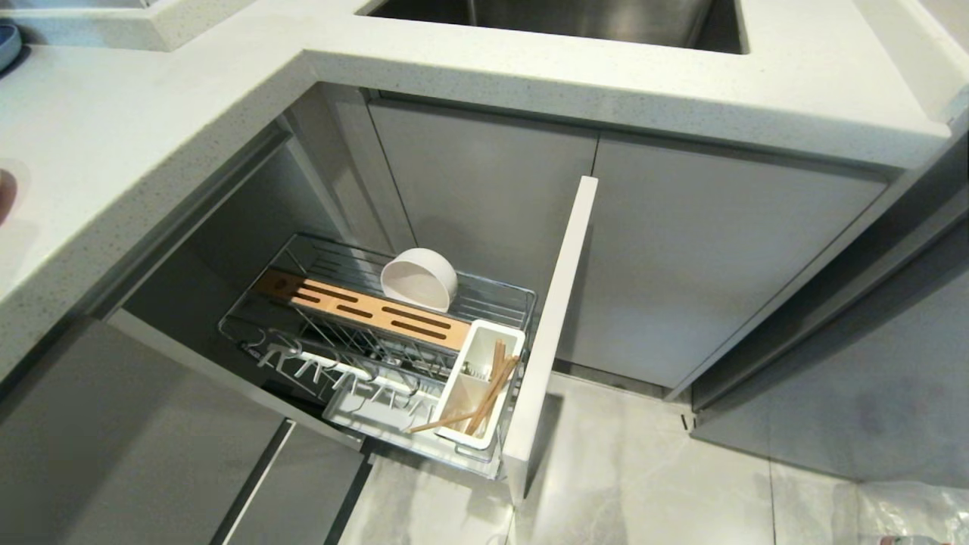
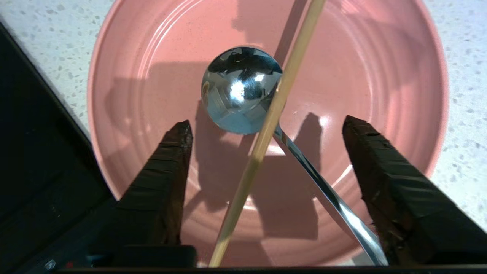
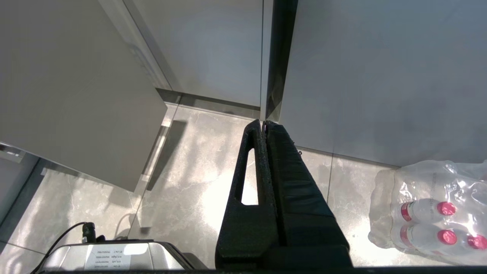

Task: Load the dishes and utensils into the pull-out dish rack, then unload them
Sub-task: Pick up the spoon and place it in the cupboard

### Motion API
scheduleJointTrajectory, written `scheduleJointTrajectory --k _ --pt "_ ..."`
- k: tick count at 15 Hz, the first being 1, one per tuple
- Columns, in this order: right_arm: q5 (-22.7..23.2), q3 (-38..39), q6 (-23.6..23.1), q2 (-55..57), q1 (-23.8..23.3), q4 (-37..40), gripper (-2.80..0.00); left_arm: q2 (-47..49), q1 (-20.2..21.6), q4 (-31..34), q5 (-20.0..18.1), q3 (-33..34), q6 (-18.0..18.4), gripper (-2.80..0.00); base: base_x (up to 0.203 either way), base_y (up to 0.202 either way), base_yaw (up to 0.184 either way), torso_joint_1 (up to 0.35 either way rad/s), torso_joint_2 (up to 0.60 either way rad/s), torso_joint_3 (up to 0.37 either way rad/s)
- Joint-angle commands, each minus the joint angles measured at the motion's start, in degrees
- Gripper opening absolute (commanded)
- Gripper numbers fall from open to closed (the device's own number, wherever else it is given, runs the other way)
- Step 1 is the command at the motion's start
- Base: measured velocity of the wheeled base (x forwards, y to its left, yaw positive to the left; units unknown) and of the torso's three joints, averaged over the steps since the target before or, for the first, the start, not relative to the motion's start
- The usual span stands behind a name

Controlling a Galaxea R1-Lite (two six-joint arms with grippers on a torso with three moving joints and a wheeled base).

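Observation:
The chopstick rests across the shiny spoon's neck, so next my left gripper pinches only the chopstick's body and takes it to the white utensil cup first.
The pull-out dish rack stands drawn out below the counter. The off-white bowl rests on its side at the rack's back, behind the bamboo strip. Wooden chopsticks lean in the white utensil cup. In the left wrist view my left gripper hangs open over a pink bowl on the counter. A shiny spoon and one chopstick lie in that bowl, between the spread fingers and gripped by neither. My right gripper is shut and empty, parked above the floor.
The pale cabinet front of the rack juts out to the right of the basket. The sink is set in the speckled counter above. A shrink-wrapped pack of bottles lies on the floor near the right arm.

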Motion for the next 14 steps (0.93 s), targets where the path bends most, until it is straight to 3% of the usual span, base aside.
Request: scheduleJointTrajectory --k 1,5,9,10,14 --pt "0.0 0.1 0.0 0.0 0.0 0.0 -2.80 1.2 0.0 0.3 -0.1 0.0 0.0 0.00 0.000 0.000 0.000 0.000 0.00 0.000" --pt "0.0 0.1 0.0 0.0 0.0 0.0 -2.80 2.2 0.0 0.5 -3.0 0.0 -0.1 0.00 0.000 0.000 0.000 0.000 0.00 0.000" --pt "0.0 0.1 0.0 0.0 0.0 0.0 -2.80 2.3 -0.1 0.6 -3.2 0.1 -0.1 0.00 0.000 0.000 0.000 0.000 0.00 0.000" --pt "0.0 0.1 0.0 0.0 0.0 0.0 -2.80 2.3 -0.1 0.6 -3.2 0.1 -0.1 -2.80 0.000 0.000 0.000 0.000 0.00 0.000" --pt "0.0 0.1 0.0 0.0 0.0 0.0 -2.80 1.8 0.1 0.6 -3.1 0.0 -0.1 -2.80 0.000 0.000 0.000 0.000 0.00 0.000"
